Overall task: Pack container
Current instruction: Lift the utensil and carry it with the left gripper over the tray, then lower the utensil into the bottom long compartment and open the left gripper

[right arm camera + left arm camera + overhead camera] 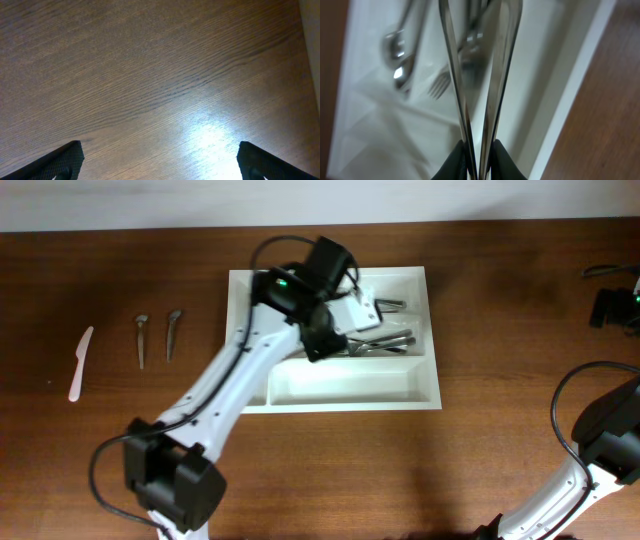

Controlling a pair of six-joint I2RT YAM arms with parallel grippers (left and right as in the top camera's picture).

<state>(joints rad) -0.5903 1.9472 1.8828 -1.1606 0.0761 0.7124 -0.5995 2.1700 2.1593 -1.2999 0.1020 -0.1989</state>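
I can see the container's front long section (375,384) is empty beside the forks. My left gripper should keep going toward that section's clear bottom (340,384) and let go of the metal tongs there.
The white container (434,340) lies in the middle of the table, and my left gripper (348,312) hangs over its upper part. In the left wrist view that gripper (479,152) is shut on a pair of metal tongs held over the container (580,75); their two arms are squeezed together between its fingers. Forks and spoons (385,345) lie in the middle long compartment, seen blurred below as forks and spoons (400,55). My right gripper (160,150) is open over bare wood, nothing between its fingers.
Left of the container lie a white plastic knife (80,363) and two metal spoons (141,340) (172,333). A black device with a cable (615,305) sits at the far right edge. The right arm (605,440) stands at the lower right.
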